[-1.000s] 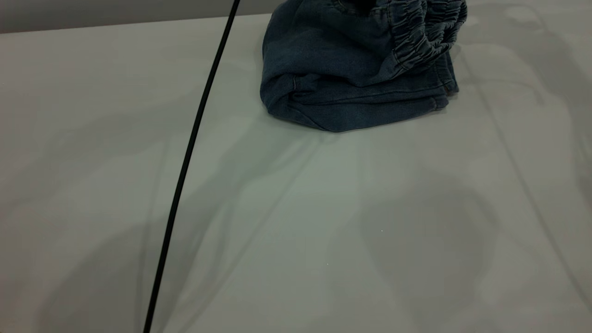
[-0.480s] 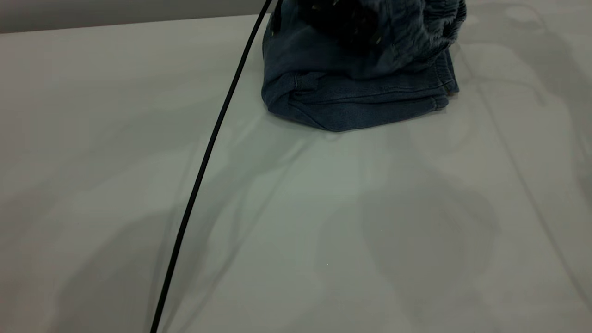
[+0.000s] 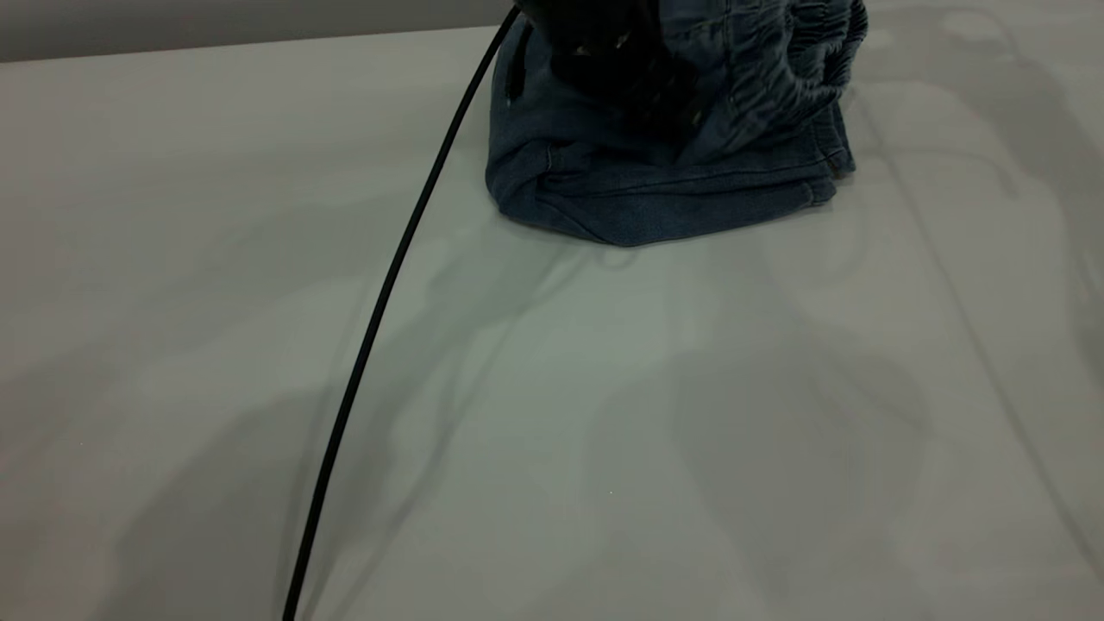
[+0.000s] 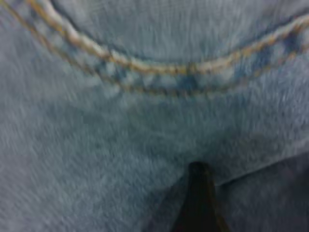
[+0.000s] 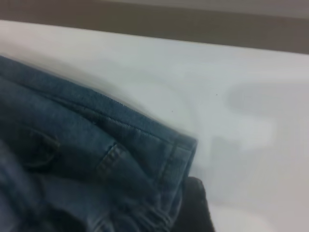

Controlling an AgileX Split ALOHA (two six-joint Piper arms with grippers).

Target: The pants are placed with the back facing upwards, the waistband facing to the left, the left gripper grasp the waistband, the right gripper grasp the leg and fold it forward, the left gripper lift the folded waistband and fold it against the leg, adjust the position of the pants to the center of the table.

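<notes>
I should use my left gripper to drag the folded pants [image 3: 662, 202] back toward the center of the table [image 3: 559, 310] before I let go of them, because they are too close to the table's far edge.
The blue denim pants [image 3: 655, 194] lie folded in a thick bundle at the far edge of the table [image 3: 604, 414]. The ruffled waistband [image 3: 776, 60] is draped over the top of the bundle on its right side. My left gripper [image 3: 621, 60] is a dark shape pressed down into the top of the bundle, just left of the waistband. In the left wrist view, denim with a curved row of stitching [image 4: 159, 67] fills the picture right up against the gripper [image 4: 199, 203]. In the right wrist view, my right gripper [image 5: 194, 208] sits beside a folded, stitched denim edge [image 5: 145, 145]. The leg cannot be told apart within the bundle.
A thin black cable [image 3: 379, 310] runs from the left gripper diagonally down across the table to the near edge at the left. The table's far edge [image 3: 216, 45] lies just behind the pants, with a dark wall beyond it.
The left gripper has come down from above into view onto the bundle, barely moving the waistband cloth. Its cable has swung to the right. The lower folded layers have stayed put.
</notes>
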